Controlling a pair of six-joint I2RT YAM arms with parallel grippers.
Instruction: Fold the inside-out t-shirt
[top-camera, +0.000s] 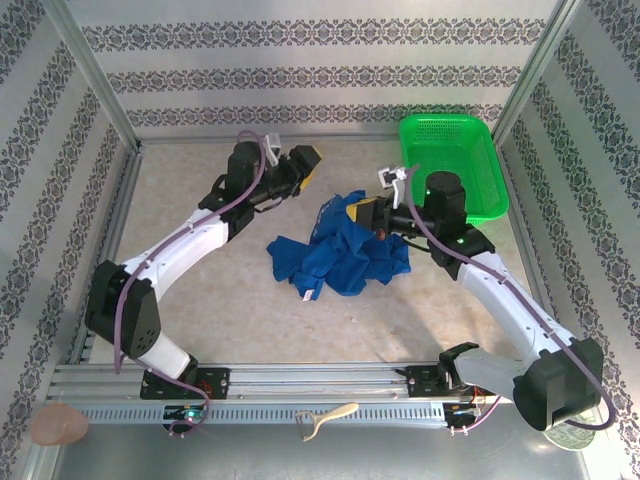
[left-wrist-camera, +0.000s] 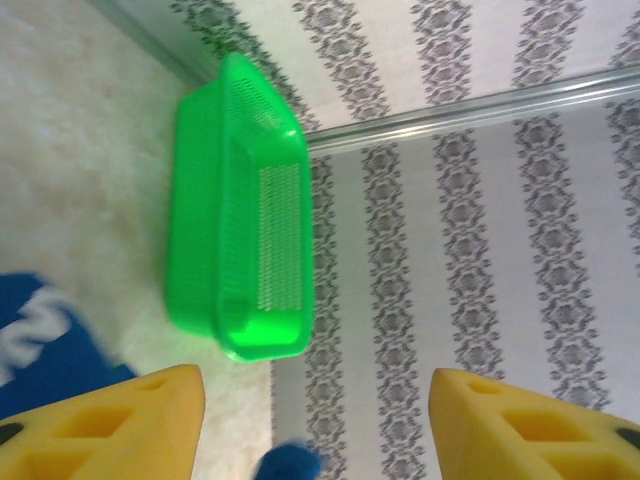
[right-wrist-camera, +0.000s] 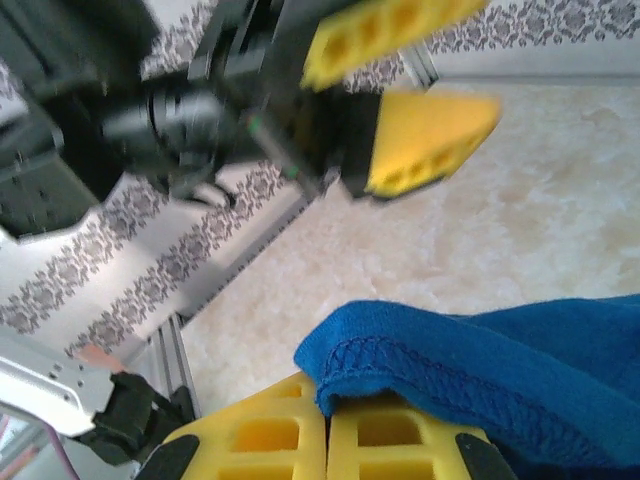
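The stitched hem (right-wrist-camera: 375, 357) of the crumpled t-shirt is in my right gripper alone, so my left gripper should hold the heap's middle (top-camera: 342, 230) before my right gripper grips the edge again.
The inside-out t-shirt (top-camera: 345, 255) lies crumpled in a royal-blue heap at the middle of the table. My right gripper (top-camera: 358, 213) sits at the heap's upper edge. In the right wrist view it (right-wrist-camera: 327, 405) is shut on a stitched hem of the t-shirt (right-wrist-camera: 480, 350), the cloth draping off to the right. My left gripper (top-camera: 305, 165) hovers open to the upper left of the heap, apart from it. In the left wrist view its fingers (left-wrist-camera: 120, 425) stand wide apart, and blue t-shirt cloth with white lettering (left-wrist-camera: 40, 340) shows at the left edge.
A green mesh basket (top-camera: 455, 160) stands at the back right corner, also seen as the basket (left-wrist-camera: 240, 220) ahead of the left gripper. Patterned walls enclose the table on three sides. A cream tool (top-camera: 325, 415) and a pinkish object (top-camera: 58, 425) lie by the near rail.
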